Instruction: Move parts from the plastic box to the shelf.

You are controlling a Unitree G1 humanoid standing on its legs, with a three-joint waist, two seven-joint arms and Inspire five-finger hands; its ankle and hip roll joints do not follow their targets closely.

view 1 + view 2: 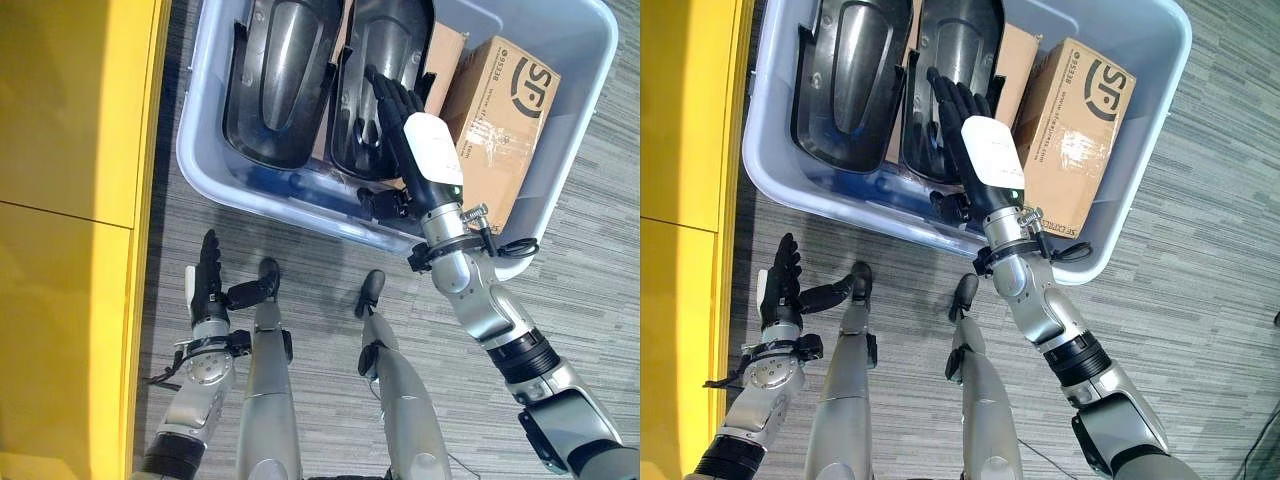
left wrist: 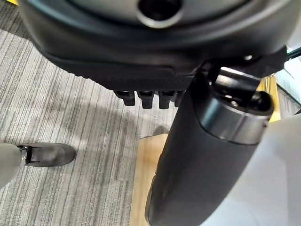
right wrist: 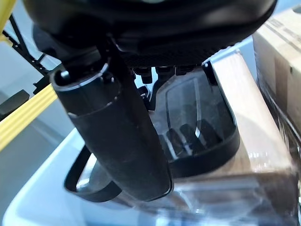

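Observation:
My right gripper will lift the part (image 1: 378, 85) under it free by itself while the neighbouring part stays behind, because cardboard (image 1: 323, 140) shows between the black moulded parts.
A pale blue plastic box (image 1: 270, 200) stands on the carpet ahead of me. Two black moulded parts lie in it side by side, the left part (image 1: 280, 80) and the right part (image 1: 378, 35). My right hand (image 1: 420, 140) reaches over the box's near wall, with its straight fingers (image 1: 390, 100) spread above the right part's near end and holding nothing. The right wrist view looks past the thumb (image 3: 122, 141) at that part (image 3: 197, 127). My left hand (image 1: 207, 275) hangs low over the carpet, just in front of the box's near left corner, open and empty.
A yellow shelf unit (image 1: 70, 150) runs along the left side. Inside the box, a printed cardboard carton (image 1: 500, 120) stands right of the parts and a flatter one (image 1: 445, 55) lies under them. Striped grey carpet (image 1: 590, 280) surrounds the box.

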